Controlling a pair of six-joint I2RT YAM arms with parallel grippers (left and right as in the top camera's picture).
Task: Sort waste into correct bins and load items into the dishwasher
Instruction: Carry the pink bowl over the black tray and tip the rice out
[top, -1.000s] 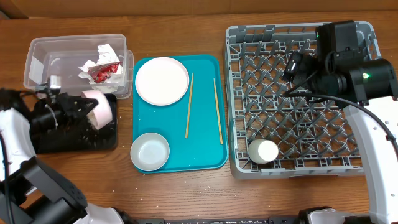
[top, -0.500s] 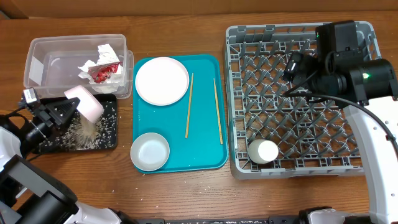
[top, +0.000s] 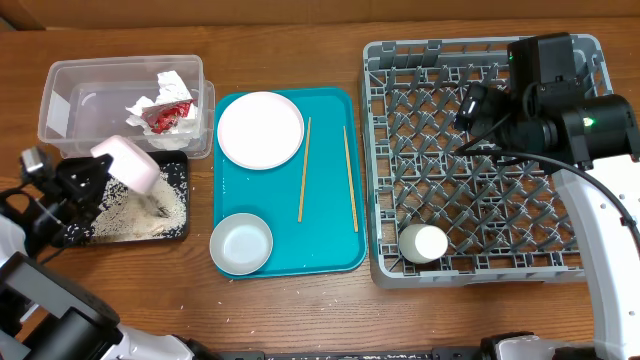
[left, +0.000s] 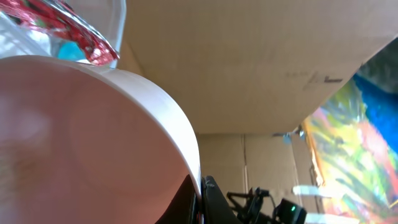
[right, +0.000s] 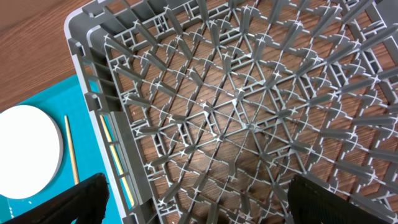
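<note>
My left gripper should put the pale pink bowl (top: 130, 163) down on the teal serving tray (top: 280, 195) for my right gripper, because it is holding the bowl far from the dish rack.
My left gripper (top: 97, 168) is shut on the rim of a pale pink bowl (top: 127, 160) and holds it tipped over the black tray (top: 70, 235), where white rice grains (top: 150, 210) lie spread. In the left wrist view the bowl (left: 93, 137) fills the lower left of the frame, with the fingers (left: 202, 199) pinching its rim. The clear tub (top: 60, 95) holds the red wrapper (top: 167, 117) and the crumpled napkin (top: 150, 97). My right gripper (right: 202, 205) is open and empty above the grey dish rack (right: 249, 118), which also shows in the overhead view (top: 480, 160) with a white cup (top: 423, 243) in it.
The teal serving tray (top: 325, 245) holds a round plate (top: 260, 128), a small bowl (top: 241, 243) and two chopsticks (top: 304, 170) (top: 350, 178). A few rice grains lie on the table near the tray's front edge.
My left gripper swung left and tipped the bowl further. Rice poured out and now lies spread on the black tray. The right arm has not moved.
</note>
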